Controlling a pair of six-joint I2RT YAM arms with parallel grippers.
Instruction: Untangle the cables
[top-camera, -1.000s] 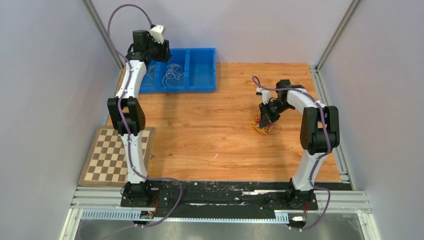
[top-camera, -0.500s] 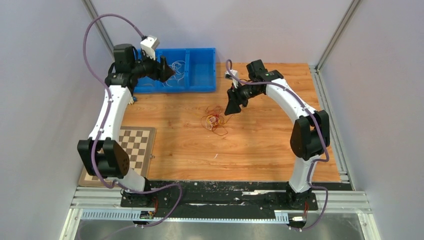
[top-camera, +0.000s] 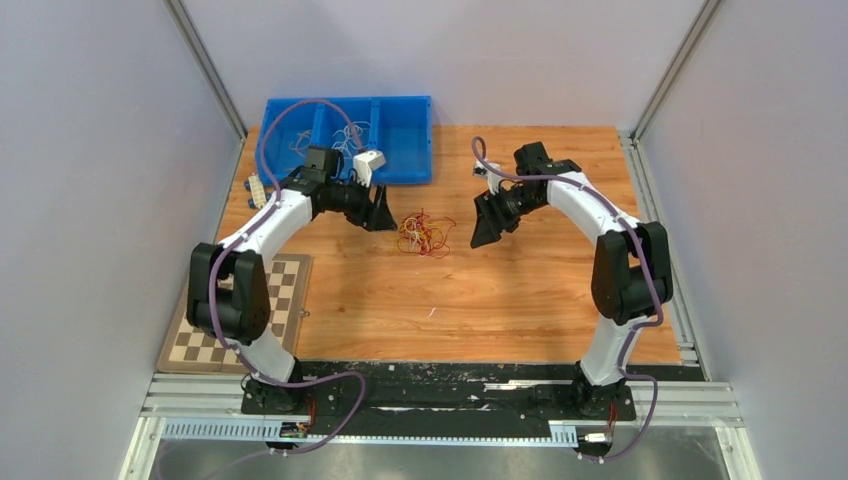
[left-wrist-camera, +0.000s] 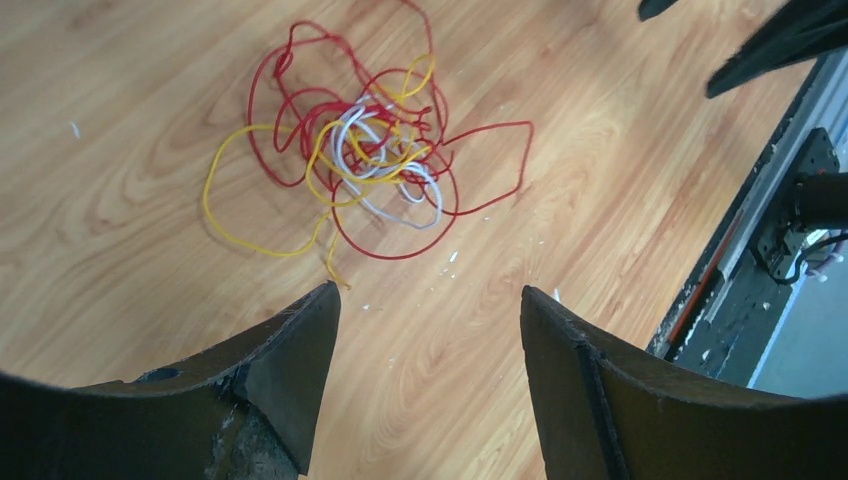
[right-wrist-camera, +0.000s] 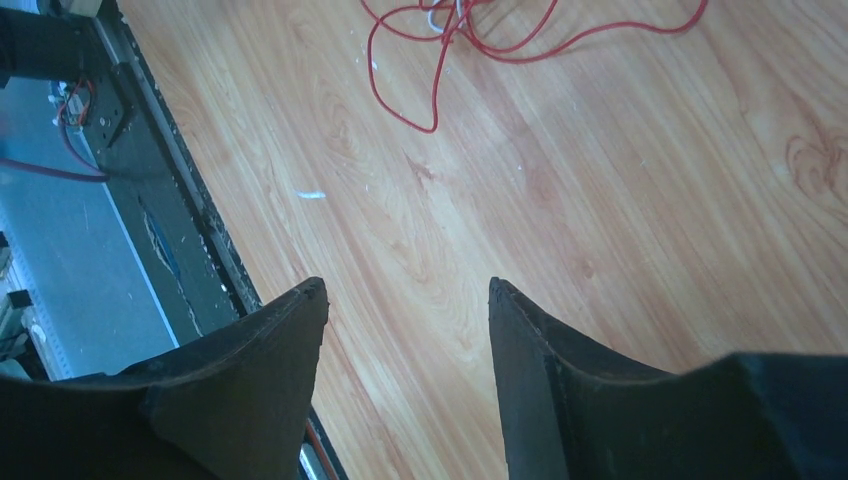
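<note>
The red cable winds through the yellow and white cables (top-camera: 416, 236), so the robot's right gripper should pull its outlying red piece (top-camera: 452, 220) away while the left gripper holds the others.
A tangle of thin red, yellow and white cables (top-camera: 424, 234) lies on the wooden table between the two arms. In the left wrist view the cables (left-wrist-camera: 365, 150) lie just beyond my fingertips. My left gripper (top-camera: 383, 219) stands open just left of the tangle, with nothing between its fingers (left-wrist-camera: 300, 345). My right gripper (top-camera: 483, 233) hangs open to the right of the tangle, a short gap away, and holds nothing. Only red and white loops of the cables (right-wrist-camera: 480, 40) show at the top of the right wrist view. More pale cables (top-camera: 345, 135) lie in the blue bin.
A blue divided bin (top-camera: 410, 130) stands at the back left of the table. A chessboard (top-camera: 285, 295) lies at the front left, partly under the left arm. Small white connectors (top-camera: 255, 190) sit by the left edge. The black base rail (top-camera: 440, 385) runs along the front.
The tangle has been carried from the right side to the table's middle and let go. The right gripper has opened and drawn back right. The left arm has swung from the bin down beside the tangle.
</note>
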